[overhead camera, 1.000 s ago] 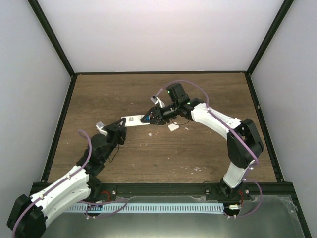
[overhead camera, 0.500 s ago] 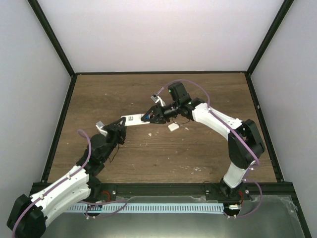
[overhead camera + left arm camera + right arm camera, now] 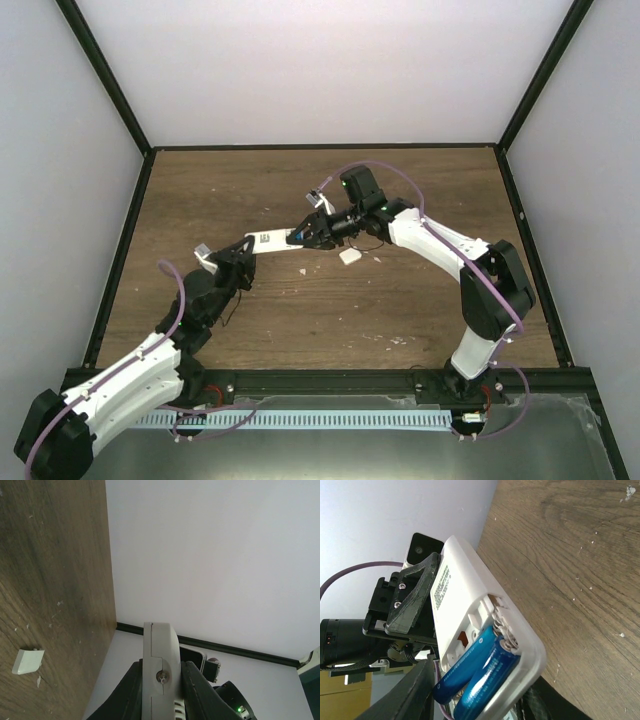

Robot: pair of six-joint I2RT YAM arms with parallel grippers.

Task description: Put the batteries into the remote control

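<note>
Next, I open my right gripper, shift it and squeeze both batteries (image 3: 481,676) into the remote control's bay before I fetch the cover, because the tilted blue battery's loose end (image 3: 445,692) sticks out of the remote control.
The white remote control (image 3: 272,240) is held off the table, back side up. My left gripper (image 3: 243,258) is shut on its near end; in the left wrist view the remote (image 3: 160,645) stands edge-on between the dark fingers (image 3: 131,687). In the right wrist view the remote (image 3: 465,590) has its battery bay open. Two blue batteries lie in it: one (image 3: 492,680) seated against the springs, the other (image 3: 462,667) tilted, its free end sticking out. My right gripper (image 3: 306,234) is at that end, its fingers (image 3: 412,690) partly open on either side of the remote.
A small white cover piece (image 3: 349,257) lies on the wooden table just right of the remote; it also shows in the left wrist view (image 3: 27,661). Pale specks dot the table. Black frame rails and white walls enclose the table.
My right gripper has closed slightly over the remote's open end. The left arm and the remote have barely moved.
</note>
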